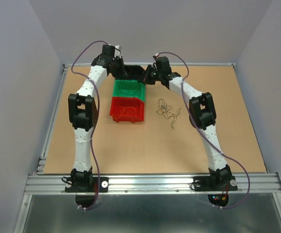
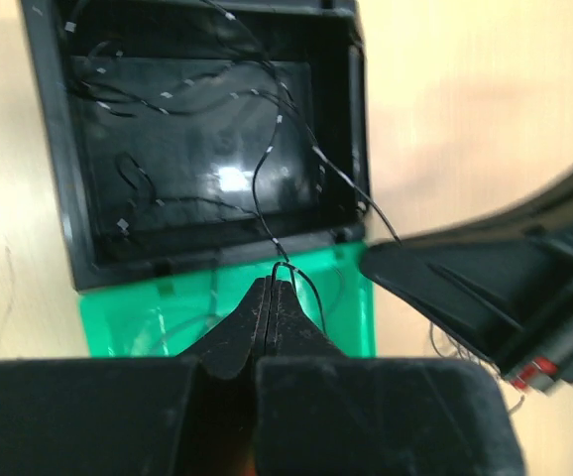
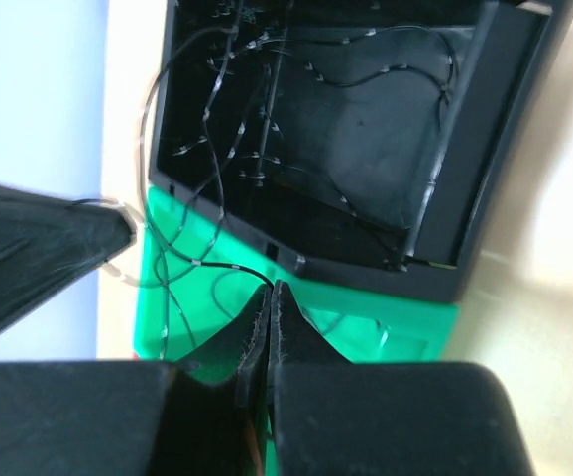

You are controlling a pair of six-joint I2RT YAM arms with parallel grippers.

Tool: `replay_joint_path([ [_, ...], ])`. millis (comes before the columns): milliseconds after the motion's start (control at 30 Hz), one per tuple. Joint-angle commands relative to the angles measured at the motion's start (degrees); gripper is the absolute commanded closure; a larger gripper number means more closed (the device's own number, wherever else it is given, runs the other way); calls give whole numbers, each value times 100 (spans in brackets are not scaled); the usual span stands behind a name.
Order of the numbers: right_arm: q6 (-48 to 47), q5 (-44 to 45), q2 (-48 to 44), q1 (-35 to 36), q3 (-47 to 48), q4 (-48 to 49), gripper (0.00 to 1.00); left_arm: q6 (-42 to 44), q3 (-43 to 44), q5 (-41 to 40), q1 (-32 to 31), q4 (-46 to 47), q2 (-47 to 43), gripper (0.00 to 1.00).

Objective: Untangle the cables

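Observation:
The black wire hangs in a loop over the green bin (image 3: 195, 263) below my grippers, so next my left gripper pulls the wire up and outward before it lowers the wire into the black bin (image 1: 132, 72).
Both grippers hover over the black bin (image 1: 134, 72) and the green bin (image 1: 129, 89) at the back of the table. My left gripper (image 2: 275, 282) is shut on a thin black wire (image 2: 267, 159) that runs up into the black bin (image 2: 58, 198). My right gripper (image 3: 271, 288) is shut on a black wire (image 3: 182, 260) that loops over the green bin (image 3: 415, 332) into the black bin (image 3: 435, 273). Several black wires lie in the black bin. A small loose clump of dark wires (image 1: 167, 110) lies on the table right of the bins.
A red bin (image 1: 127, 109) with orange wire in it stands in front of the green bin. In the left wrist view the right gripper's finger (image 2: 465, 273) is close at the right. The left gripper's finger (image 3: 39, 253) shows in the right wrist view.

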Motion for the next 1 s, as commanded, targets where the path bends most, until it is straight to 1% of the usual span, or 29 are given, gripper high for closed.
replay_joint_path([
  [0,-234,460,-672,-10,-458,195,99,168,-250,-147,-128,-30,-1075,100],
  [67,-269,567,-769,-10,-503,186,100,124,-382,-147,-146,-47,-1224,100],
  [233,-287,734,-831,-10,-486,186,100,98,-348,-217,-146,-161,-1208,100],
  [333,-243,726,-734,-10,-372,177,99,124,-15,-314,-146,-240,-962,100],
  [433,-182,699,-542,-10,-126,177,99,133,644,-384,-120,-363,-488,100],
  [467,-164,673,-480,-10,-47,177,99,107,985,-402,-111,-364,-234,100],
  [500,-147,647,-401,-1,145,177,100,80,1119,-428,-93,-338,-119,100],
  [567,-68,585,-163,-10,348,177,100,-104,1322,-446,-6,-127,110,100],
  [600,-15,567,-84,-1,575,177,99,-287,1305,-411,21,126,137,100],
  [633,29,550,-5,-10,682,177,99,-359,1296,-402,47,128,163,100],
  [733,178,532,346,-10,1182,186,99,-543,1261,-428,109,671,251,100],
  [800,266,497,644,-10,1438,177,99,-631,1235,-446,118,857,357,100],
  [867,407,488,777,-10,1719,195,96,-851,1234,-463,144,1094,453,100],
  [967,512,462,918,-10,1843,265,87,-1071,1217,-428,197,1410,489,100],
])
